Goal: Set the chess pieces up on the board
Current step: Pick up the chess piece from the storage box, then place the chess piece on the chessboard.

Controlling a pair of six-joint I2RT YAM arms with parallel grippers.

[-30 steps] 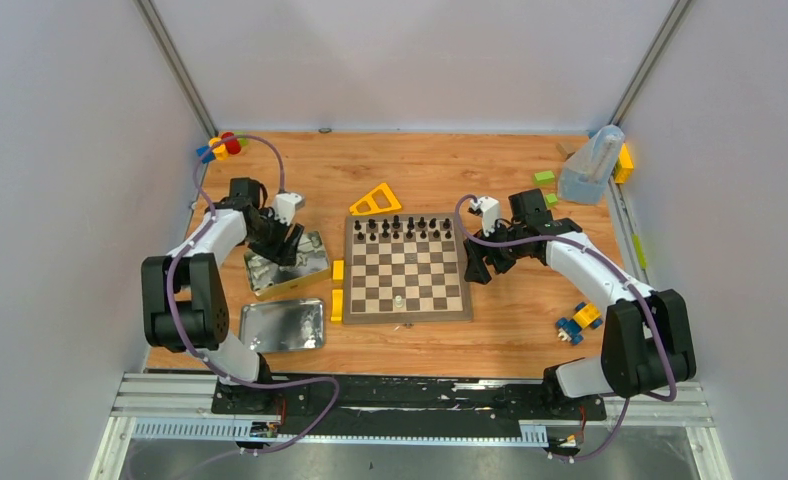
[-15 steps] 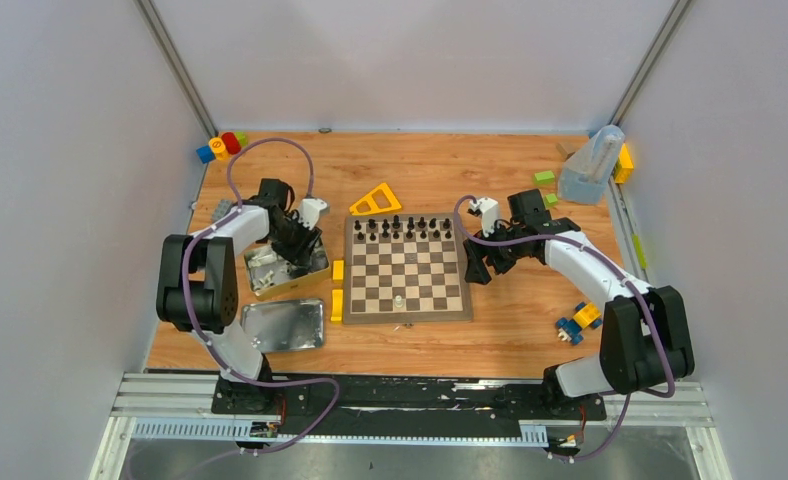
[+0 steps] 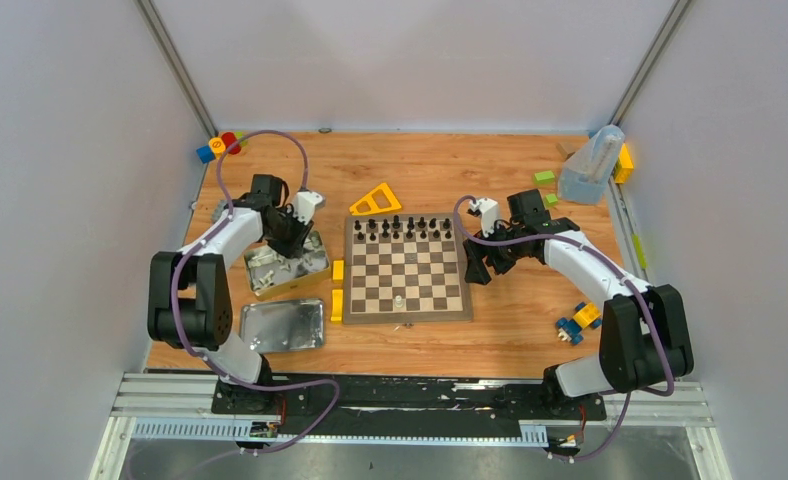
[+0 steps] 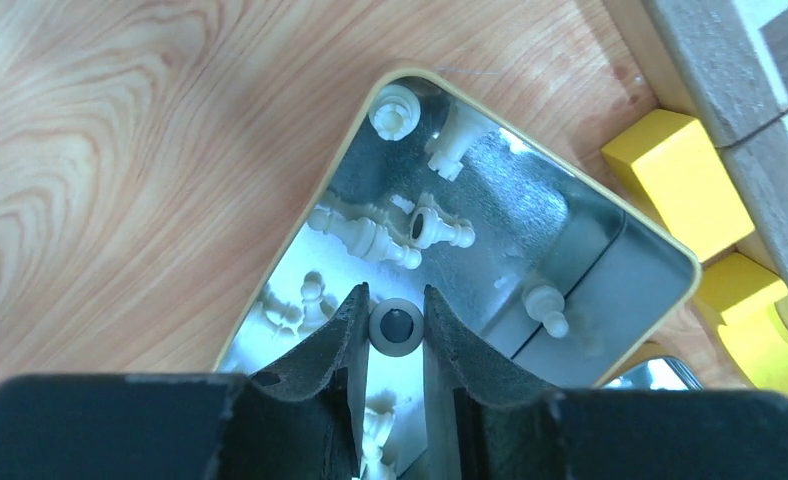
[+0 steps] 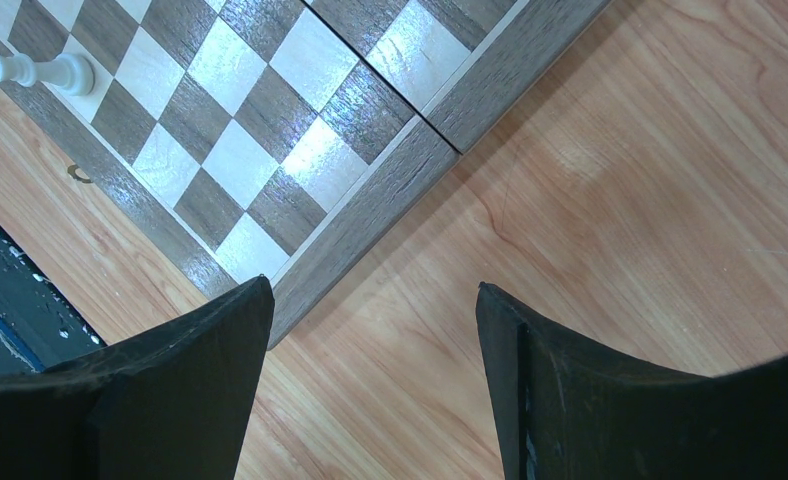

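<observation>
My left gripper keeps carrying the pale piece to the board's empty middle squares [image 3: 417, 272] and lets go of it there for my right gripper, because the pale piece's base [image 4: 396, 326] is facing up.
The wooden board [image 3: 420, 275] lies mid-table. Black pieces [image 3: 408, 228] fill its two far rows. One pale piece [image 3: 398, 301] stands near its front edge. My left gripper [image 3: 292, 243] hangs over an open metal tin [image 3: 290, 285] left of the board. In the left wrist view the left gripper [image 4: 395, 300] is shut on a pale piece [image 4: 396, 328], seen from its round base, above several pale pieces [image 4: 370, 235] lying in the tin [image 4: 590, 260]. My right gripper [image 3: 477, 268] is open and empty beside the board's right edge. In the right wrist view the right gripper [image 5: 370, 295] is over bare wood by the board [image 5: 270, 120].
The tin's lid [image 3: 283, 325] lies in front of the tin. Two yellow blocks [image 3: 338, 290] touch the board's left edge, and a yellow triangle [image 3: 375, 200] sits behind it. A toy car [image 3: 578, 322] is at the right, and a grey bag [image 3: 592, 165] with green blocks at the far right.
The left arm has shifted a little to the right over the tin and its elbow has swung. The right arm and the board's pieces have not moved.
</observation>
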